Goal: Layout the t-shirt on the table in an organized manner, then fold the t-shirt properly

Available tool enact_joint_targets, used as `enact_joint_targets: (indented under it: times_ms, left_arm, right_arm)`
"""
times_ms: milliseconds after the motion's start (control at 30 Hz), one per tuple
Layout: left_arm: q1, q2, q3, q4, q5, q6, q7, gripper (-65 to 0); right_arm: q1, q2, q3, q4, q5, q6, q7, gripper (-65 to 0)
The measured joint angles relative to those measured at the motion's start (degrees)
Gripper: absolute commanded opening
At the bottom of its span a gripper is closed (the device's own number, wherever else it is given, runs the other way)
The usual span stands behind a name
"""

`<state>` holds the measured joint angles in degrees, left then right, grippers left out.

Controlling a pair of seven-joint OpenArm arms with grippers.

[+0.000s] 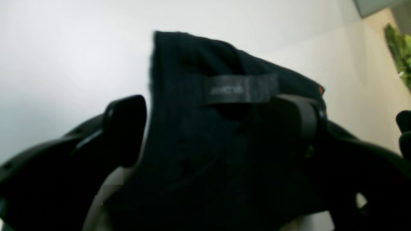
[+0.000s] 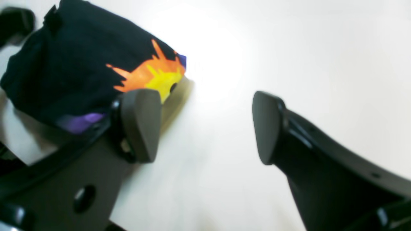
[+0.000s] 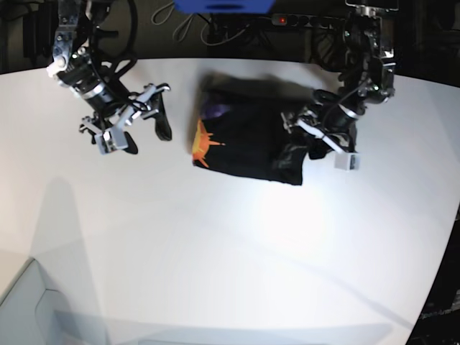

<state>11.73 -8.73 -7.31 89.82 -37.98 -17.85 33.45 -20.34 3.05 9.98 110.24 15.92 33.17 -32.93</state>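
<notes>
The folded t-shirt (image 3: 248, 138) is lying crooked with its print end next to the robot's empty right gripper, so the left gripper should grab the label end (image 1: 239, 89) and swing the t-shirt straight.
The black t-shirt (image 3: 248, 140) lies folded into a compact rectangle on the white table (image 3: 215, 251), its orange and yellow print at the left end. My left gripper (image 3: 302, 144) is at the shirt's right end. In the left wrist view it (image 1: 212, 125) stands open, with the shirt's (image 1: 199, 64) neck label and a bulge of black cloth between the fingers. My right gripper (image 3: 144, 128) hovers left of the shirt, apart from it. In the right wrist view it (image 2: 205, 125) is open and holds nothing, with the shirt's (image 2: 74, 61) printed corner behind its left finger.
A blue object (image 3: 223, 6), cables and a power strip (image 3: 295, 20) sit beyond the table's far edge. The table's curved edge (image 3: 438, 287) runs down the right side. A pale box corner (image 3: 43, 309) shows at the lower left. Green foliage (image 1: 399, 51) lies off the table.
</notes>
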Motion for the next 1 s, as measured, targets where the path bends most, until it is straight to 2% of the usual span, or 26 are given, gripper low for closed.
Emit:
enact_joint_targets:
  times_ms: [167,333,500,567,600,667,733,767,900,1000]
  left_arm:
    - [-2.2,0.0,2.7,-4.5,0.5,0.1,-0.2,-7.6]
    - [-4.0,-0.1,6.0,-8.8,-0.2,-0.4,-3.4,-7.8]
    - [-9.2,-0.6,12.7,-15.0,-1.4,-1.7,-5.5,-9.3]
    - [-10.9,-0.9,14.7,-17.1,-1.5,-2.1,-6.4,-15.8]
    - [-11.8,-1.2,16.0,-18.0,-1.0,-2.1,-6.6,-21.7]
    - [-14.4,-1.9,19.5,-20.0,1.4,-2.0,-6.5,-37.5]
    - [-17.1,-1.7,22.1,-22.6,3.3,-2.1,-6.5,-49.7]
    - [-18.5,-1.5,23.3,-24.2,4.2,-2.4,-6.8,-51.6]
    - [-24.5,-0.8,29.4,-29.0,9.2,-3.4,-8.3,-51.6]
    - [-28.8,-0.7,35.1,-31.3,13.2,-3.4,-9.1,-51.6]
  right_arm:
    - [-2.1,0.1,0.3,2.1,-0.2,0.0,0.0,-20.3]
    - [-2.5,0.2,0.3,3.1,0.0,0.0,0.0,-20.3]
    - [-3.9,0.1,4.5,3.8,-0.2,0.0,-0.1,-20.3]
    - [-3.7,0.0,5.7,3.8,0.1,0.0,-0.1,-20.3]
    - [-3.7,-0.2,7.0,3.8,0.5,0.0,0.1,-20.3]
    - [-4.5,0.0,10.0,3.9,0.4,0.0,0.3,-20.3]
    - [-5.4,0.0,12.2,3.9,0.0,0.0,0.1,-20.3]
    - [-5.6,-0.1,13.0,3.9,-0.1,0.0,-0.2,-20.3]
    - [-6.5,-0.4,17.5,3.9,0.4,0.2,0.7,-20.3]
    - [-7.7,-1.9,21.5,3.9,0.2,0.2,0.0,-20.3]
